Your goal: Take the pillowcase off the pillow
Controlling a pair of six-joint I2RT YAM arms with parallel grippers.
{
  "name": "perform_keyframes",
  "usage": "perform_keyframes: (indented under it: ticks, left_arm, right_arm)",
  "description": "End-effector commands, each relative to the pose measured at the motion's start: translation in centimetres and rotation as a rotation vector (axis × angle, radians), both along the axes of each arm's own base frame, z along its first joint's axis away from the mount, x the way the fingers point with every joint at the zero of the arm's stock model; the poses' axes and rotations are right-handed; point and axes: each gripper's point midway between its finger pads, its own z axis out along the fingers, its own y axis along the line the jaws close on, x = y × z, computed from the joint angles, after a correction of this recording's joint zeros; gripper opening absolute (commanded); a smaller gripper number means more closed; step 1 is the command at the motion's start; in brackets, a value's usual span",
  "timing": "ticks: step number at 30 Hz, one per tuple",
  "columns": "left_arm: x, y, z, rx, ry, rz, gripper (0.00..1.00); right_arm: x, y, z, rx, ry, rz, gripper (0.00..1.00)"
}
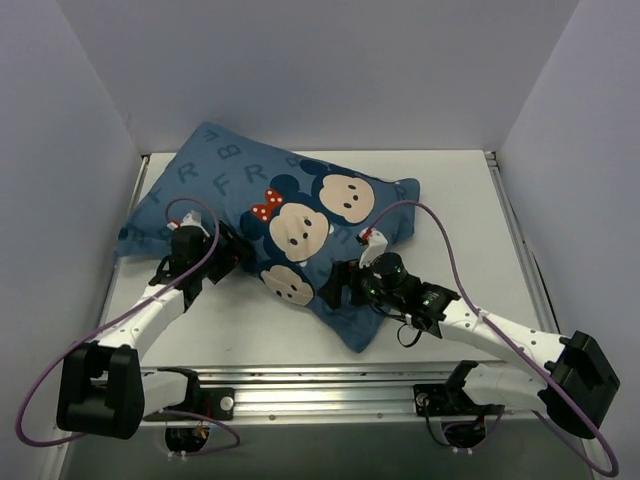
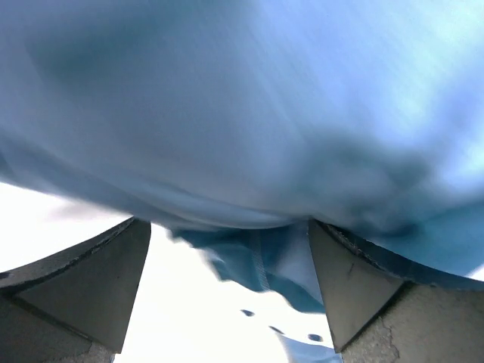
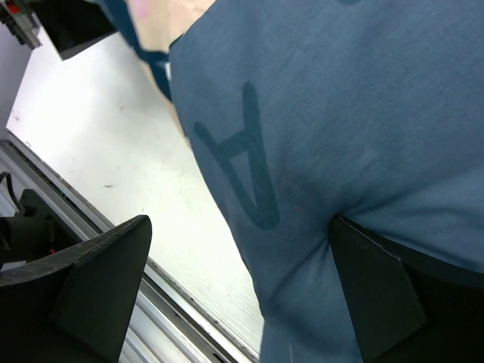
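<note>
Next, I take the pillowcase's near edge [image 2: 253, 253] with my left gripper and turn the pillowcase over toward the far wall, because the pillowcase lies at a slant with its mouse faces [image 1: 300, 231] up.
The pillowcase [image 1: 300, 225], blue with darker letters and cartoon mouse faces, lies plump and slanted across the white table [image 1: 450, 200]. The pillow is hidden inside it. My left gripper [image 1: 235, 258] stands open against the case's near left side. In the left wrist view blue fabric [image 2: 249, 113] fills the top, and a hemmed edge hangs between the spread fingers [image 2: 355, 280] of that gripper [image 2: 231, 242]. My right gripper [image 1: 337, 285] is open at the case's near corner. In the right wrist view, cloth with a letter A [image 3: 318, 151] lies between that gripper's [image 3: 238, 257] jaws, the right finger [image 3: 378, 295] pressing into it.
An aluminium rail [image 1: 320, 385] runs along the table's near edge, also seen in the right wrist view as a rail [image 3: 144, 295] just below the cloth. White walls [image 1: 60, 150] close in the table on three sides. Purple cables [image 1: 440, 225] loop over both arms.
</note>
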Motion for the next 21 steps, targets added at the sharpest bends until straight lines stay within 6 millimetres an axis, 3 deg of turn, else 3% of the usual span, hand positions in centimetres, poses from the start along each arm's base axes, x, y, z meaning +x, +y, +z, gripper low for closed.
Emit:
perform_keyframes:
  ticks: [1,3,7,14,15,17,18,20,21]
  left_arm:
    - [2.9,-1.8,9.5,-0.111,-0.339,-0.059,0.94]
    - [2.3,-1.0,11.9,-0.108,-0.427,-0.026,0.94]
    - [1.2,0.6,12.7,-0.119,-0.461,0.031,0.94]
    - [-1.2,2.1,8.2,-0.138,-0.358,0.130,0.94]
    - [-1.5,2.8,6.9,-0.135,-0.338,0.173,0.94]
    - [-1.4,3.2,6.8,-0.174,-0.366,0.214,0.94]
    - [-1.5,3.3,5.7,-0.179,-0.365,0.225,0.94]
    - [-0.9,3.4,6.9,-0.208,-0.447,0.237,0.94]
    - [-0.5,3.5,6.2,-0.206,-0.441,0.244,0.94]
  right_arm:
    - [-0.3,2.0,1.4,0.069,-0.024,0.020,1.00]
    - [-0.3,2.6,1.3,0.073,-0.024,0.026,1.00]
    - [-0.5,4.1,1.5,0.078,-0.022,0.063,1.00]
    - [0.4,5.7,5.3,0.066,-0.092,0.114,1.00]
    - [0.7,6.1,6.8,0.077,-0.119,0.119,1.00]
    - [1.0,5.8,7.6,0.047,-0.148,0.128,1.00]
    - [1.1,5.8,8.0,0.042,-0.159,0.130,1.00]
    - [1.4,5.7,9.1,0.035,-0.187,0.142,1.00]
    - [1.6,5.6,9.3,0.032,-0.189,0.141,1.00]
